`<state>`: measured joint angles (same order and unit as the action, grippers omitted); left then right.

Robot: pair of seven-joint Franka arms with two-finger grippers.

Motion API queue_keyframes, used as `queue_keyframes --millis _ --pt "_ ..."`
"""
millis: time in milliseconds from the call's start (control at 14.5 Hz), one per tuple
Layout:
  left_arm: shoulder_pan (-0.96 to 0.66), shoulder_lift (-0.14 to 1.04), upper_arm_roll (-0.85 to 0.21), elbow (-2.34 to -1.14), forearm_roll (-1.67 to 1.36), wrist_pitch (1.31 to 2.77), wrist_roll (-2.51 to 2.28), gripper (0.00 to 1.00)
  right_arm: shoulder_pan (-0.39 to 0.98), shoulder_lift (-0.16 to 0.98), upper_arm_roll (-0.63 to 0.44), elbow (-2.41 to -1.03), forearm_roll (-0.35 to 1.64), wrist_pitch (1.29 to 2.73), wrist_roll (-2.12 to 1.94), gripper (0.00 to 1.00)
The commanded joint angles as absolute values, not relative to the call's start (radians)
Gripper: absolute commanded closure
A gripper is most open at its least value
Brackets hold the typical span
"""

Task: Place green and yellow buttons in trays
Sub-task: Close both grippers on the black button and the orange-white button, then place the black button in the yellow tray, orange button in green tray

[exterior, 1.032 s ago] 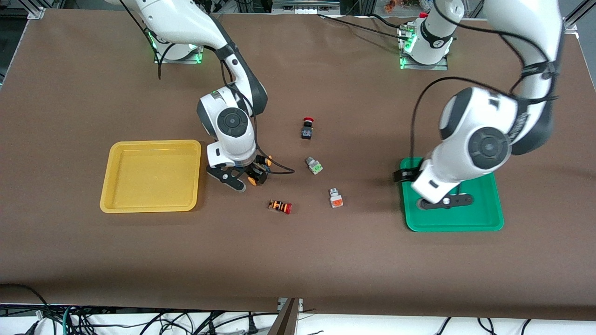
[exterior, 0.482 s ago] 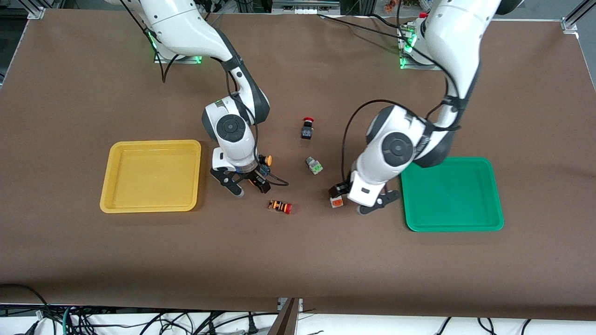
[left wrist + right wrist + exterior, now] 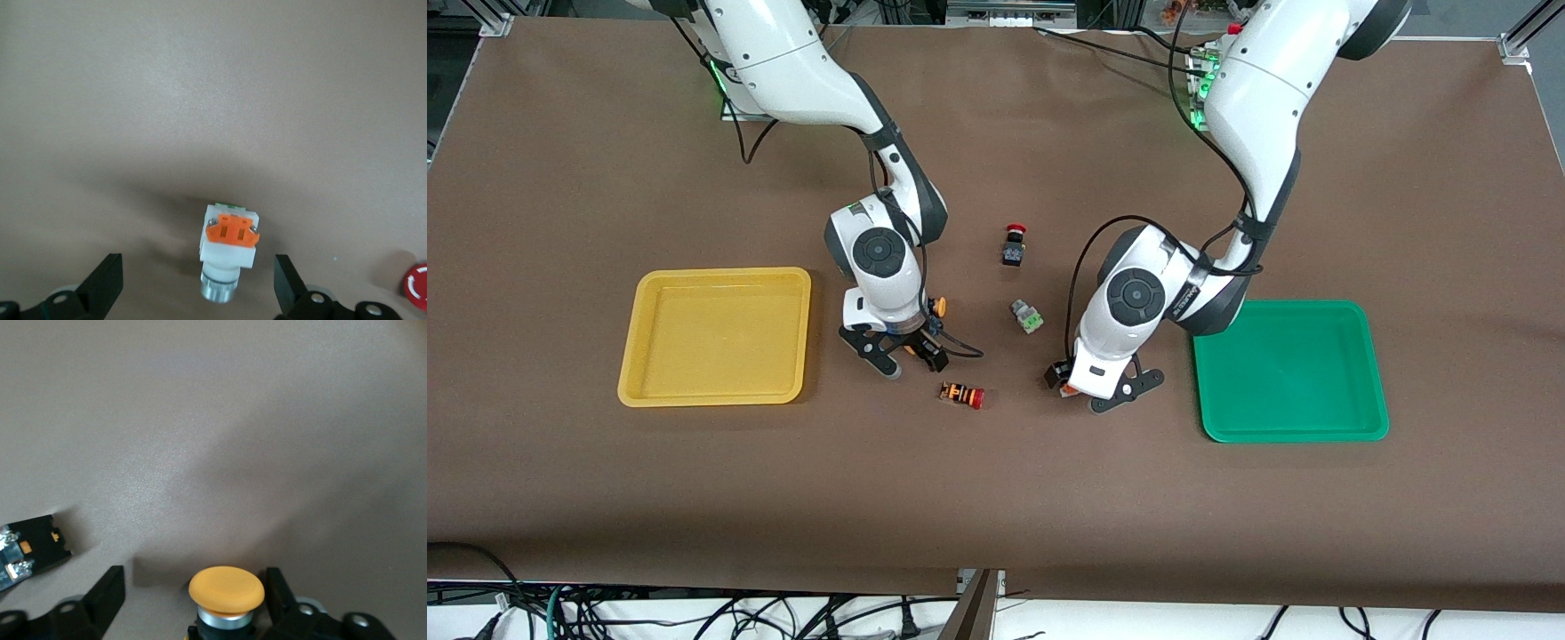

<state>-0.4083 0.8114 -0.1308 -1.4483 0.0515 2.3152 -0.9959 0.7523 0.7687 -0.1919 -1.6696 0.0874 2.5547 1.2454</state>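
Note:
The pale grey button with an orange side (image 3: pixel 229 252) lies at a slant between my gripper's open fingers. It will turn straight when I close my left gripper.
My right gripper (image 3: pixel 907 356) is open and low over the table, beside the yellow tray (image 3: pixel 716 274). A black button with a yellow cap (image 3: pixel 227 590) lies on its side between its fingers, close to one finger (image 3: pixel 277 593). The second yellow-capped button (image 3: pixel 935 308) lies just beside it; its black body shows in the right wrist view (image 3: pixel 30 547). My left gripper (image 3: pixel 1092 384) is open and low, straddling the pale grey button with an orange face (image 3: pixel 230 240), which is partly hidden in the front view (image 3: pixel 1065 388). The grey button with a green face (image 3: pixel 1028 316) lies on the table. The green tray (image 3: pixel 1289 373) holds nothing.
A black button with a red mushroom cap (image 3: pixel 1014 244) stands farther from the front camera than the green-faced button. A red-tipped cylinder with orange stripes (image 3: pixel 962 395) lies between the two grippers, nearer the front camera; its red tip shows in the left wrist view (image 3: pixel 417 283).
My left arm has swung from over the green tray to the orange-faced grey button and come down around it. My right gripper has shifted a little and stays around the yellow-capped button.

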Motion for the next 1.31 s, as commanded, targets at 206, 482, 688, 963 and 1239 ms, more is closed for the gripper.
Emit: queue_keyframes --millis 206,482,688,963,1239 --pt "-0.434 0.876 -0.124 -1.425 0.083 2.404 -0.996 0.00 0.761 0.778 -0.198 -1.655 0.109 2.554 1.218 0.88" --pt "-0.434 0.884 -0.127 -1.419 0.083 2.416 -0.994 0.72 0.761 0.778 -0.198 -1.655 0.109 2.551 1.183 1.00" --pt "-0.449 0.882 -0.126 -1.419 0.084 2.415 -0.931 0.86 0.738 0.762 -0.199 -1.651 0.107 2.510 1.073 1.00" --pt "-0.443 0.841 -0.120 -1.425 0.084 2.344 -0.922 0.90 0.648 0.735 -0.209 -1.508 0.112 2.237 0.725 1.00" --pt "-0.396 0.720 -0.100 -1.417 0.084 2.131 -0.774 0.88 0.506 0.660 -0.209 -1.502 0.114 2.108 0.378 1.00"
